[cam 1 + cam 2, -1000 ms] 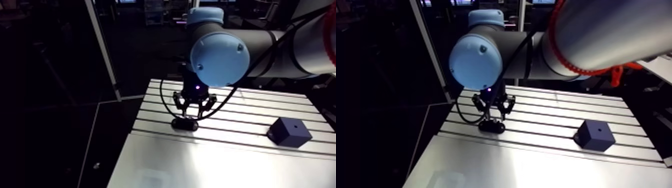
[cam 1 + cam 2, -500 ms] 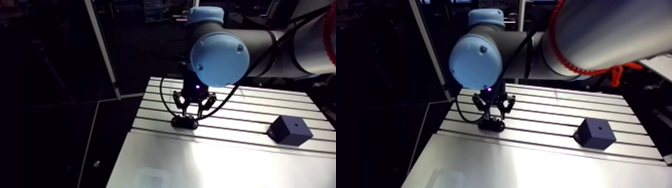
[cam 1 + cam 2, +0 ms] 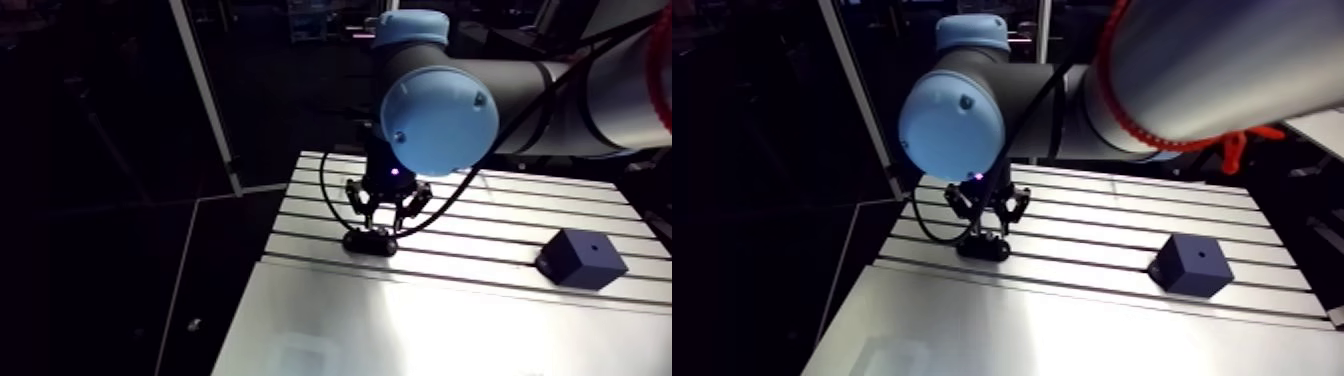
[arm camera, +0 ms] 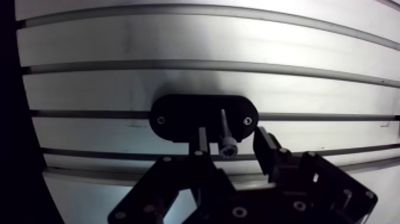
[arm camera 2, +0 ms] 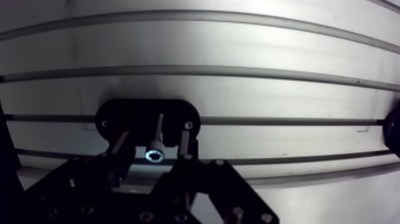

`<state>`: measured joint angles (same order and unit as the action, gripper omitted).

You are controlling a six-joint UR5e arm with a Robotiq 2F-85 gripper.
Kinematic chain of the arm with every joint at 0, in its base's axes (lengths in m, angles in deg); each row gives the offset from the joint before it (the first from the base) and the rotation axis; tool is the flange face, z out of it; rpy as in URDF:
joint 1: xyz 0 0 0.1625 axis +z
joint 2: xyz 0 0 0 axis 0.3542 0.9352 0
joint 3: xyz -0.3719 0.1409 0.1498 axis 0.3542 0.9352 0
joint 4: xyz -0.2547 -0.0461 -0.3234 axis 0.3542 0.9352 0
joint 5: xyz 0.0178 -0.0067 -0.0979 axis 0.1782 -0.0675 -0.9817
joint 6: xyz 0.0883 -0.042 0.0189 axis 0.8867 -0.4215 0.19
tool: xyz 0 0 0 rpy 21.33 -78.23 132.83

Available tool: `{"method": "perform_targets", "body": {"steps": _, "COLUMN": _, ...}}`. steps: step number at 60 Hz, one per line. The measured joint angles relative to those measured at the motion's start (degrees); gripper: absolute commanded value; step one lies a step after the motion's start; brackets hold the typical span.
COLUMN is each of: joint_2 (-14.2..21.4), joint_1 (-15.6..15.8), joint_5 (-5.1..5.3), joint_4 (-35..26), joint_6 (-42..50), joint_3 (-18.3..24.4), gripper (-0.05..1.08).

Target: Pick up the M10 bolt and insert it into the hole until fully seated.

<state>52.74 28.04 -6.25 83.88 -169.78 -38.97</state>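
I expect the bolt (image 4: 227, 146) to come loose and the black oval holder to stay behind when I lift the bolt, because a screw shows at each end (image 4: 247, 121) of the holder.
In the wrist view a black oval holder (image 4: 178, 116) lies on the slotted table. A small bolt (image 4: 225, 134) with a socket head stands upright in it. My gripper (image 4: 232, 143) is open, one finger on each side of the bolt, with a gap showing on both sides. The arm view shows the gripper (image 3: 385, 222) low over the same holder (image 3: 368, 241) near the table's left side. A dark blue cube (image 3: 580, 258) with a small hole in its top sits far off to the right.
The aluminium table (image 3: 450, 320) has slots running left to right, with a smooth plate at the front. Its left edge (image 3: 262, 262) drops off close to the holder. A slanted pale post (image 3: 205, 95) stands behind the left corner.
The gripper has come down slightly over the holder, and its fingers look a little closer together. The holder and the cube have not moved.
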Motion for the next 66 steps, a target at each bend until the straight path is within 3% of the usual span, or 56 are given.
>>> {"method": "perform_targets", "body": {"steps": 25, "joint_2": 0.02, "joint_1": 0.00, "joint_5": 0.23, "joint_4": -0.05, "joint_6": 0.04, "joint_3": -0.32, "gripper": 0.51}}
{"method": "perform_targets", "body": {"steps": 66, "joint_2": 0.21, "joint_1": 0.00, "joint_5": 0.29, "joint_4": -0.11, "joint_6": 0.06, "joint_3": -0.58, "gripper": 0.63}}
